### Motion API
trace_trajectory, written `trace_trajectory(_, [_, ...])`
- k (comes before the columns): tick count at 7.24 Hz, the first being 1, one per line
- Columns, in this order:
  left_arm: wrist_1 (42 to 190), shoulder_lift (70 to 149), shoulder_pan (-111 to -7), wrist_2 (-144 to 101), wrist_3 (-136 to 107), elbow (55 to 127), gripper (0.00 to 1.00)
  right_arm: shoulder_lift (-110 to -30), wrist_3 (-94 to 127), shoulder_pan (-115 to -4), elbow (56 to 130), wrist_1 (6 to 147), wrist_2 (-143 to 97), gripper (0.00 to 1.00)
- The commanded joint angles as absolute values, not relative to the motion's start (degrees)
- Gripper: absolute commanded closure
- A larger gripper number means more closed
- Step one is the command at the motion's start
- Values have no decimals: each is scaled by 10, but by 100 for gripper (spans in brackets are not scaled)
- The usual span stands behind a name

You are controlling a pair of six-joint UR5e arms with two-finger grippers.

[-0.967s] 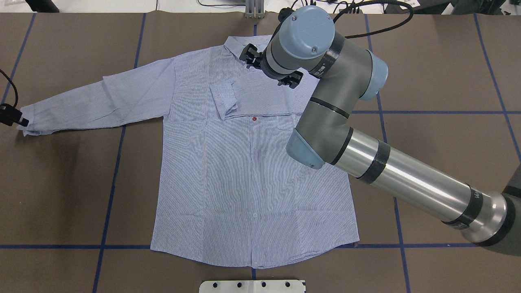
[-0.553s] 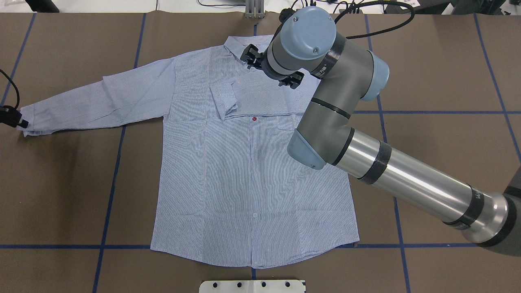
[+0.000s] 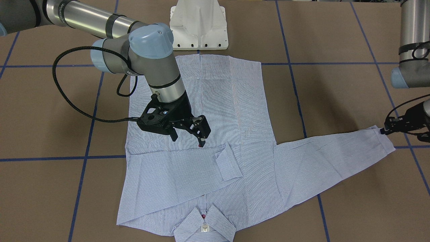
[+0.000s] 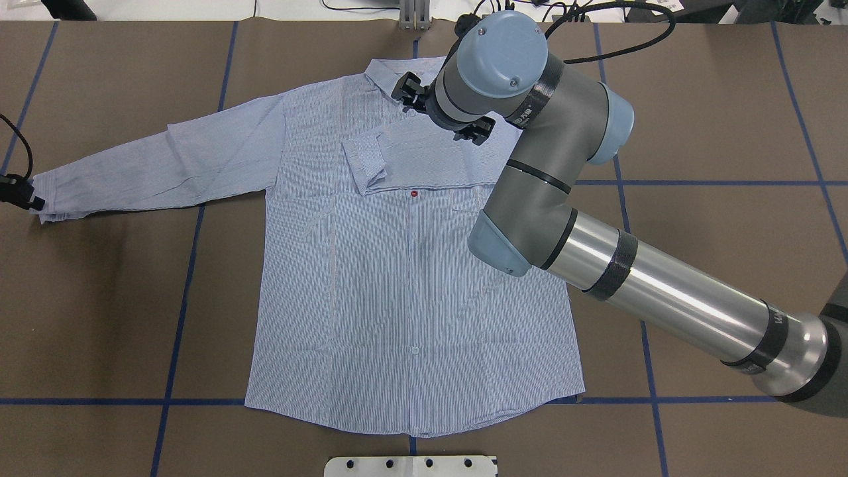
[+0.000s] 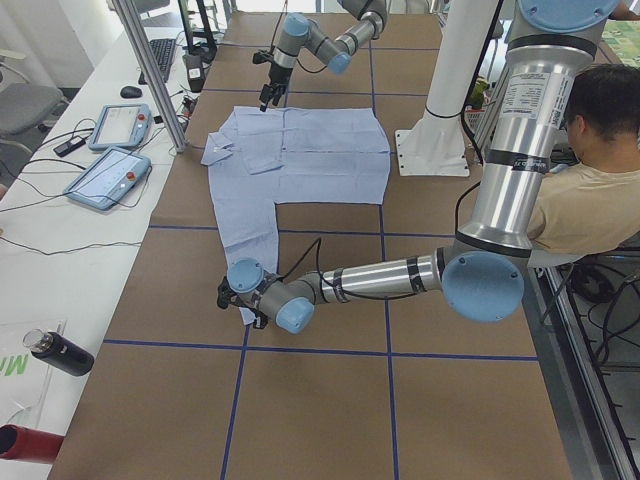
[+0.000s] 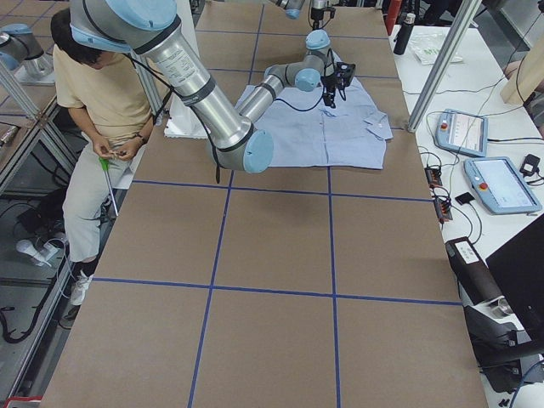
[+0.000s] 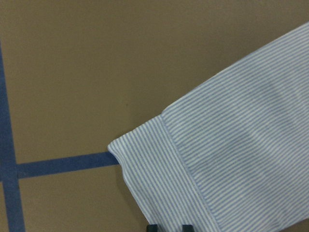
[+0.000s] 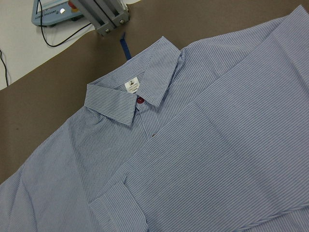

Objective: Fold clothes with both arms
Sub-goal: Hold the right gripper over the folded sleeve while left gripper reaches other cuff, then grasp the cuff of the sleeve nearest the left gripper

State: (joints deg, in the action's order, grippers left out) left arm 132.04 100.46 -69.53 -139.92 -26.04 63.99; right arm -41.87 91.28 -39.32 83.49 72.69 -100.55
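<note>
My left gripper's narrow fingers are above where the cuff lies flat [image 7: 157, 176], so I'll spread them, straddle the cuff's end edge [image 7: 141, 205] and pinch it before folding the sleeve.
The light blue striped shirt [image 4: 397, 278] lies flat, front up, collar [image 3: 204, 223] at the far edge from the robot. One sleeve is folded across the chest [image 3: 174, 168]. The other sleeve [image 4: 159, 165] stretches out to the robot's left. My right gripper [image 3: 187, 141] hangs open and empty just above the chest, beside the folded sleeve; its wrist view shows the collar and neck label [image 8: 131, 85]. My left gripper [image 4: 36, 201] is at the tip of the outstretched cuff [image 7: 164, 179], its fingertips [image 7: 152, 227] close together on the cuff's edge.
The white pedestal base [image 3: 198, 30] stands at the shirt's hem. An aluminium post [image 4: 414, 16] stands beyond the collar. Teach pendants [image 5: 110, 175] and a bottle [image 5: 60, 352] lie on the side table. A seated operator [image 5: 590, 190] is beside the robot. Blue tape lines cross the brown table [image 4: 715, 99].
The right wrist has not visibly moved. The left gripper has dropped slightly at the cuff, its fingers closing. The shirt has not visibly moved.
</note>
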Motion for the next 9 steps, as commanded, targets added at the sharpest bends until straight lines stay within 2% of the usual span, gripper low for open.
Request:
trace_trajectory(1, [1320, 1005, -695, -1399, -262, 640, 100, -420, 913, -392, 835, 727, -1005, 0])
trace_trajectory(4, [1319, 1008, -696, -1409, -261, 647, 100, -421, 916, -391, 835, 727, -1005, 0])
trace_trajectory(5, [1319, 1013, -695, -1407, -254, 640, 74, -423, 916, -390, 835, 727, -1005, 0])
trace_trajectory(6, [1319, 1017, -696, -1408, -261, 637, 62, -425, 918, -390, 839, 727, -1005, 0])
trace_trajectory(9, [1321, 1009, -700, -1441, -301, 640, 60, -428, 916, -389, 842, 727, -1005, 0])
